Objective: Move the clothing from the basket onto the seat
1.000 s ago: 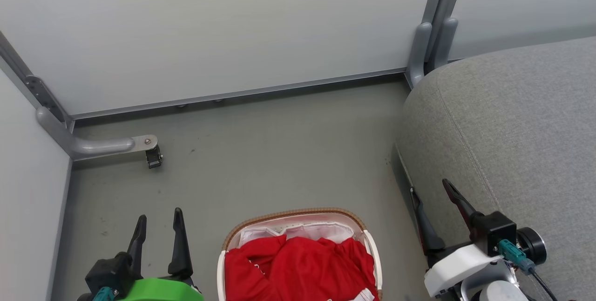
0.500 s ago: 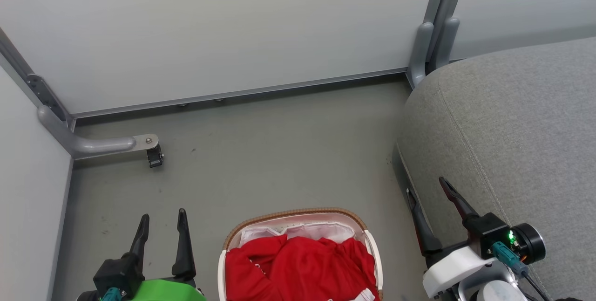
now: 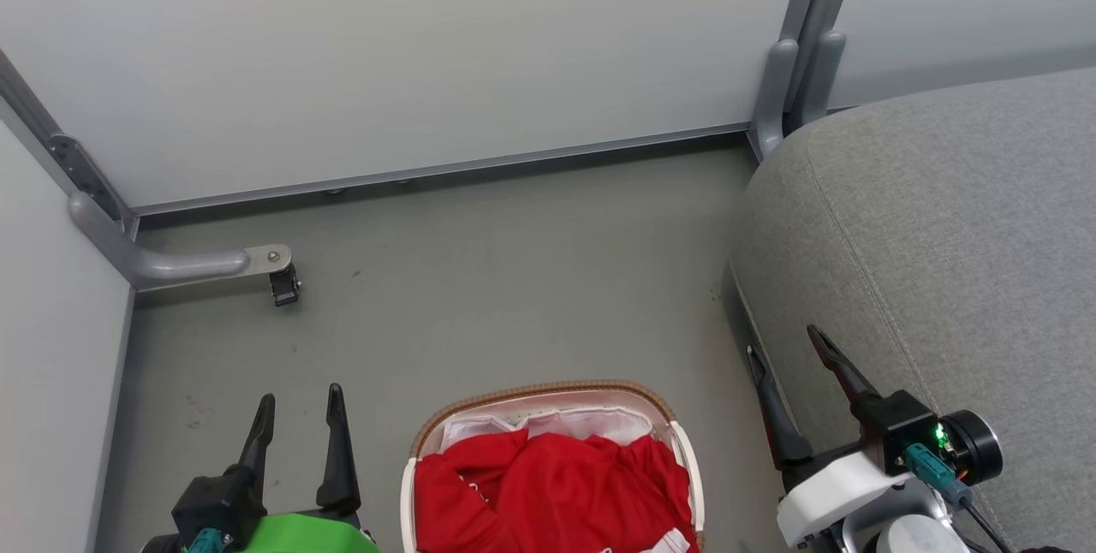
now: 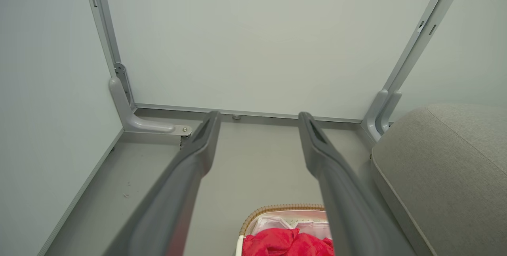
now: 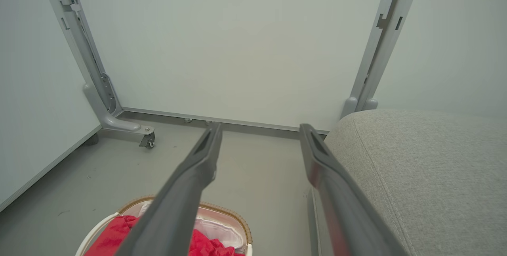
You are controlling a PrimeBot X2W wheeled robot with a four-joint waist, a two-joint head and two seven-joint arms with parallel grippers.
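Observation:
A dark crease (image 3: 499, 495) separates the red garment (image 3: 596, 488) from the red clothing next to it. The garment will come away on its own when I lift it.
Red clothing (image 3: 552, 489) lies crumpled in the white basket (image 3: 548, 392) with a brown rim, on the floor at the bottom centre of the head view. The clothing (image 4: 287, 243) and basket (image 4: 277, 208) also show low in the left wrist view, and the clothing (image 5: 111, 236) in the basket (image 5: 233, 212) in the right wrist view. The grey seat (image 3: 950, 262) stands to the right. My left gripper (image 3: 298, 406) hangs open left of the basket, holding nothing. My right gripper (image 3: 783, 343) is open beside the seat's front edge, empty.
Pale partition walls (image 3: 411, 56) close off the back and left. A grey metal foot with a small castor (image 3: 282, 286) juts from the left corner. A grey post (image 3: 801, 48) stands at the back by the seat. Grey floor (image 3: 514, 279) lies beyond the basket.
My right gripper has shifted slightly left and up, with a green light now lit on its wrist. My left gripper has edged a little right and lower. The clothing has not moved.

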